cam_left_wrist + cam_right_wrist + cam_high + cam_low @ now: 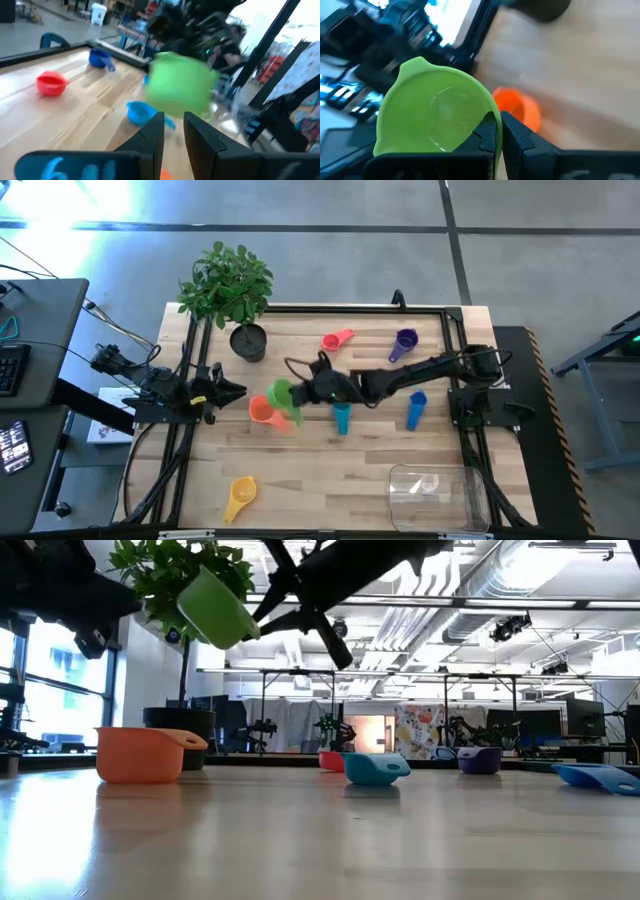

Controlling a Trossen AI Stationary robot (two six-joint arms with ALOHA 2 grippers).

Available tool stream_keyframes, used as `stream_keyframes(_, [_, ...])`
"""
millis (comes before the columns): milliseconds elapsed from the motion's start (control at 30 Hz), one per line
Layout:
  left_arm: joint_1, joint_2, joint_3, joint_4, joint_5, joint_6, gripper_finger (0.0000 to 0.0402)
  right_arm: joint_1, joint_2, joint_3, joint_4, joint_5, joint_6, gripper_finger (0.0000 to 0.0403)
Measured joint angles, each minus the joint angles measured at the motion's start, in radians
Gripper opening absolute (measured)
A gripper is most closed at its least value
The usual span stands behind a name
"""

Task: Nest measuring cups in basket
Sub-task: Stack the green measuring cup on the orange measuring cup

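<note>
The green cup (215, 608) slants steeply beside the orange cup's opening (261, 408). My right gripper should level it and bring it over that opening before lowering it in.
My right gripper (305, 392) reaches across the table's middle and is shut on a green measuring cup (283, 396), held high above the wood (212, 608). An orange cup (262, 411) rests on its base just under and beside it. A teal cup (342, 417), a blue cup (416, 410), a pink cup (337, 340), a purple cup (403, 342) and a yellow cup (240, 494) lie apart on the table. The clear basket (470, 498) stands at the near right corner. My left gripper (238, 390) waits at the left edge, open by a narrow gap, pointing level at the green cup (177, 82). My right gripper pinches the green cup's wall at its rim (489, 116), one finger inside the bowl and one outside. The fingers come slanting down from the table's right side. The cup is lifted clear of the table and tilted, its open side toward the gripper.
A dark pot (248, 341) with a leafy plant stands at the far left of the table. A black frame (330, 308) runs along the table's edges. Bare wood lies between the yellow cup and the basket.
</note>
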Motion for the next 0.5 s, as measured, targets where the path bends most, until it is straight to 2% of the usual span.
stream_keyframes(167, [0.0,0.0,0.0,0.112,0.0,0.075,0.0062,-0.031,0.0,0.095,-0.116,0.077,-0.066,0.0001])
stream_keyframes(500, [0.0,0.0,0.0,0.272,-0.003,0.128,0.0062,-0.039,0.017,0.164,-0.112,0.182,-0.119,0.0001])
